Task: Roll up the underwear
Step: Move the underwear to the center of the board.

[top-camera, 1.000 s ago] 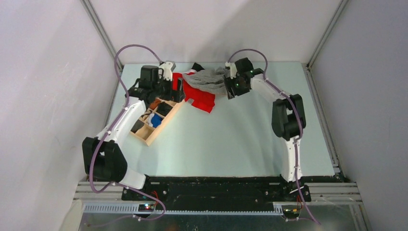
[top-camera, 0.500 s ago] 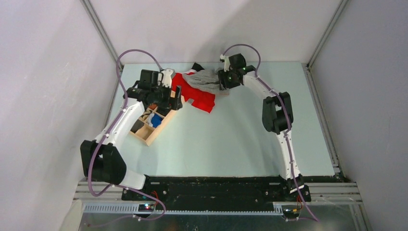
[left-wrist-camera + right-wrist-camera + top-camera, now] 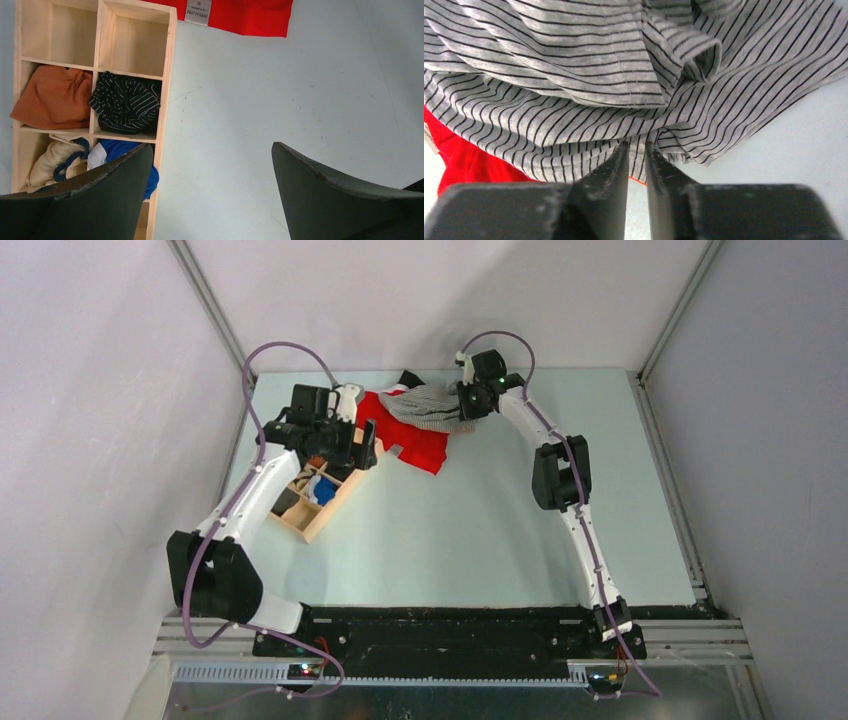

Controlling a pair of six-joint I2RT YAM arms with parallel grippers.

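The underwear is bunched up on top of the red cloth (image 3: 418,412), so my right gripper should take hold of the hem (image 3: 637,161) and pull the underwear clear before I spread it out and roll it.
The underwear (image 3: 428,406), grey with fine dark stripes, lies bunched at the table's far edge, partly on top of a red cloth (image 3: 418,443). My right gripper (image 3: 468,403) sits at its right side. In the right wrist view the two fingers stand close together around a fold of the underwear's (image 3: 574,90) hem, so the right gripper (image 3: 636,146) is shut on it. My left gripper (image 3: 365,445) hangs wide open over bare table beside the wooden box, and nothing lies between the left gripper's (image 3: 212,145) fingers.
A wooden compartment box (image 3: 337,502) lies at the left and holds rolled garments: orange (image 3: 52,97), dark striped (image 3: 125,102), cream and blue. The red cloth (image 3: 250,12) with a white label reaches toward the box. A dark cloth scrap (image 3: 410,377) lies at the back wall.
My right arm has stretched back and left onto the underwear, and its jaws have closed on the hem. My left gripper has shifted only slightly and stayed open.
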